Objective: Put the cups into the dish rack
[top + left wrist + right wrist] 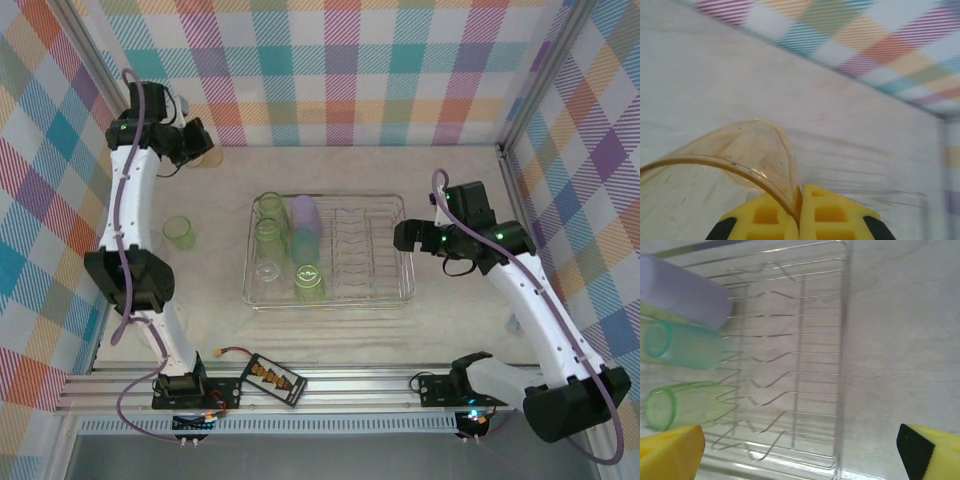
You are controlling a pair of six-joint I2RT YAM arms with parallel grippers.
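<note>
My left gripper holds the orange cup's rim [747,172], leaving the cup's base [771,134] free. My open right gripper should keep moving in until it closes around the base.
Against the back wall at far left, my left gripper [196,146] is shut on the rim of a translucent orange cup [211,155]. In the left wrist view the yellow fingers [832,212] pinch that orange cup's [715,165] wall. The silver metal wire dish rack [345,303] sits mid-table with several cups in its left half: light green [270,208], lilac [305,213], teal [305,243], clear [267,268], green [309,283]. My right gripper [405,237] hangs open by the rack's right rim [842,340]. Its wrist view shows the lilac [685,295], teal [682,345] and green [685,405] cups.
A light green cup [179,232] stands beside a clear cup on the table left of the rack. A flat black box with orange marks [272,377] lies at the near edge. Checked walls close in the back and both sides. The rack's right half holds bare wire dividers [790,375].
</note>
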